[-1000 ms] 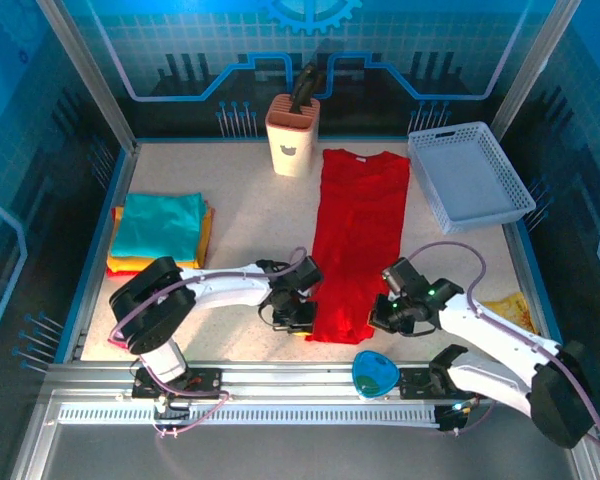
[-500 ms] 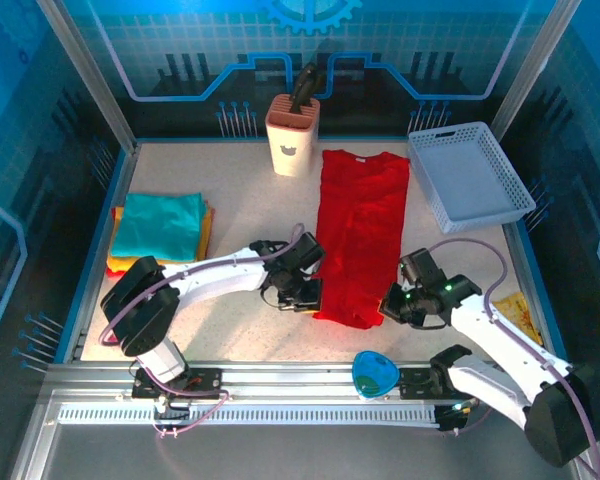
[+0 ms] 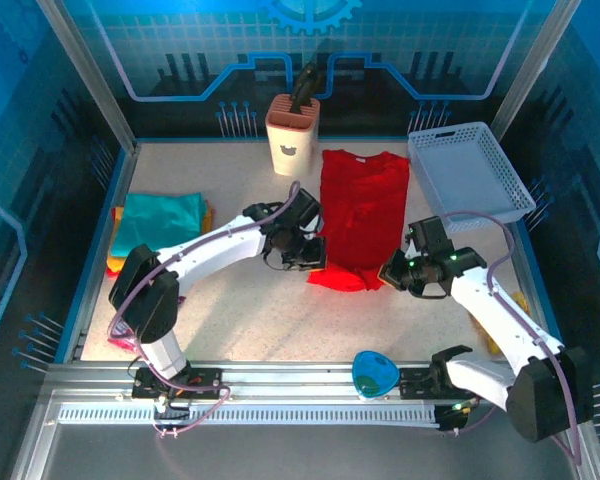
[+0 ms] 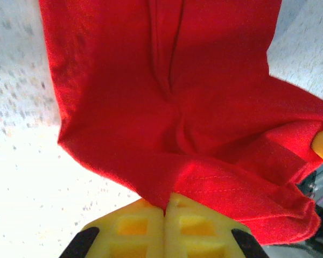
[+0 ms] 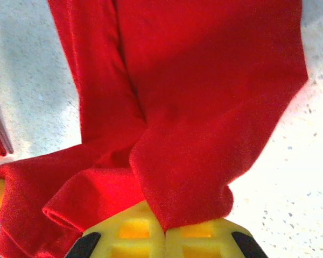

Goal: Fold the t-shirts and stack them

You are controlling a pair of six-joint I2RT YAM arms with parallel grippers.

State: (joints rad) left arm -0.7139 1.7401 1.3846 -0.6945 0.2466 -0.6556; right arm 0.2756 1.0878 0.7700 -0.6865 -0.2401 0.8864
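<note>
I have both corners of the red t-shirt's hem (image 3: 346,280) in my grippers, so my left gripper should keep going toward the t-shirt's collar (image 3: 369,158) and let go of the hem short of it.
The bright red t-shirt (image 3: 363,215) lies lengthwise in the middle of the table, collar toward the back, its near hem lifted and doubled back over the body. My left gripper (image 3: 310,262) is shut on the hem's left corner, and in the left wrist view the red cloth (image 4: 167,107) runs out from between the yellow fingertips (image 4: 134,228). My right gripper (image 3: 392,274) is shut on the right corner, where the red cloth (image 5: 194,107) bulges over its yellow fingertips (image 5: 204,236). A folded stack with a teal shirt (image 3: 158,225) on top of orange and yellow ones rests at the left.
A white mesh basket (image 3: 468,176) stands at the back right. A beige holder (image 3: 292,135) with a dark tool sits to the left of the red shirt's collar. A blue object (image 3: 375,375) lies on the front rail. Something yellow (image 3: 520,300) lies by the right edge.
Both grippers have carried the red shirt's near hem away from the front edge toward the back, so the shirt's visible length has shortened as the bottom folds over.
</note>
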